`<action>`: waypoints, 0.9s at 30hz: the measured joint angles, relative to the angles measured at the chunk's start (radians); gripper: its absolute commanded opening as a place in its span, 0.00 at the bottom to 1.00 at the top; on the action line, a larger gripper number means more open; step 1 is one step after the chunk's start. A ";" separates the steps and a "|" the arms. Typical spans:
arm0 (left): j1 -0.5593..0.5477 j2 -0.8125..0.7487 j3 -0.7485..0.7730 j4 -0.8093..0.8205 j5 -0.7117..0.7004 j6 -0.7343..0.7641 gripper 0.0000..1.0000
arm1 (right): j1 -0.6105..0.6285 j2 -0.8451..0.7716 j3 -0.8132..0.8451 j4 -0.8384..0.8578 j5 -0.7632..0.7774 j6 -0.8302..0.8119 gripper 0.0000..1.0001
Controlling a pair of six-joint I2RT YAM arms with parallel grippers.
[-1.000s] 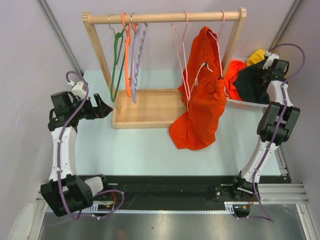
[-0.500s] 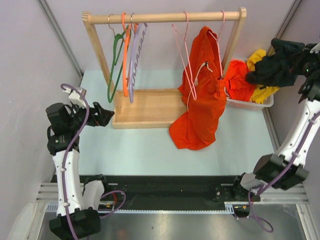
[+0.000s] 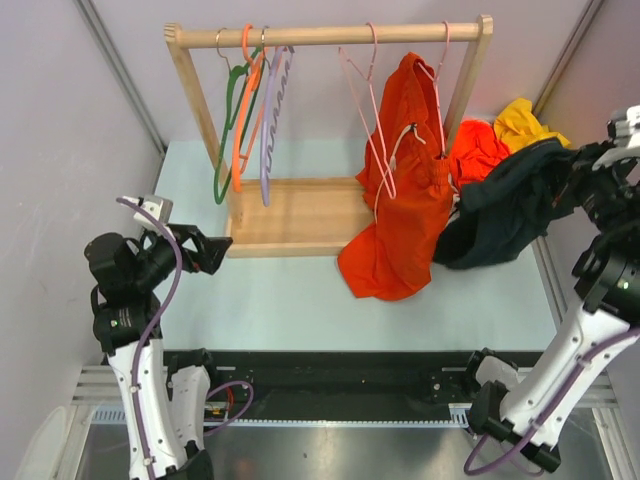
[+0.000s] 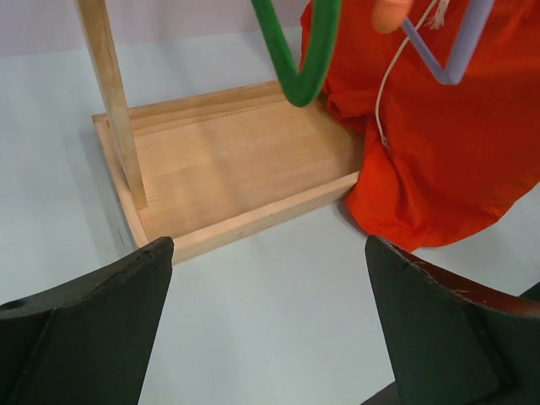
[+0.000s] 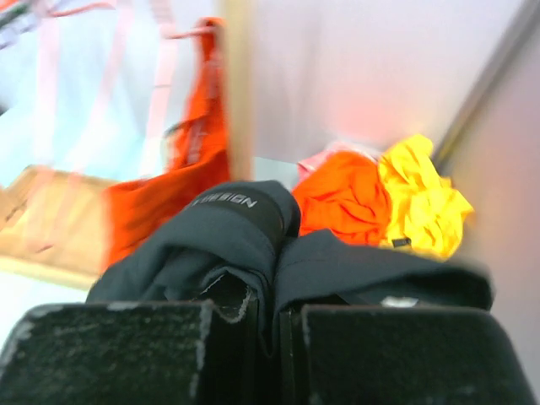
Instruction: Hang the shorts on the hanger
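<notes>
My right gripper is holding only the dark navy shorts point(image 3: 502, 205), and the tabletop before the tray point(image 3: 318, 296) is open. My right gripper should keep carrying the shorts over until they lie there.
The dark navy shorts point(image 3: 505, 205) hang in the air at the right, pinched in my right gripper point(image 3: 590, 170), which is shut on their fabric point(image 5: 245, 228); the jaws clamp a fold. The shorts droop left and down over the bin's near edge. A bare pale-pink hanger point(image 3: 362, 110) hangs on the wooden rail point(image 3: 330, 36), left of the orange shorts point(image 3: 405, 190), which hang on a second pink hanger point(image 3: 441, 80). My left gripper point(image 3: 212, 250) is open and empty, high over the table, near the level of the hangers' lower ends.
Green point(image 3: 228, 130), orange point(image 3: 243, 110) and lilac point(image 3: 272, 110) hangers hang at the rail's left end. A bin at the right holds orange point(image 3: 478, 145) and yellow point(image 3: 522, 118) garments. The rack's wooden tray base point(image 3: 300, 215) sits mid-table.
My right gripper has lifted the dark shorts out of the bin and now carries them higher. My left arm has drawn back toward the near left, gripper still open.
</notes>
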 measured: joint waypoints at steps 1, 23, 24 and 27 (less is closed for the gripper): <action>0.000 -0.008 0.000 -0.003 0.003 0.000 1.00 | 0.000 -0.014 0.007 -0.018 -0.017 -0.011 0.00; 0.000 -0.107 0.000 -0.218 0.188 0.298 0.99 | 0.160 -0.249 -0.213 -0.314 -0.587 -0.328 0.00; 0.000 -0.106 0.000 -0.227 0.193 0.314 0.99 | 0.160 -0.271 -0.268 -0.270 -0.607 -0.297 0.00; 0.000 -0.089 0.006 -0.261 0.206 0.351 0.99 | 0.161 -0.270 -0.336 -0.211 -0.638 -0.269 0.00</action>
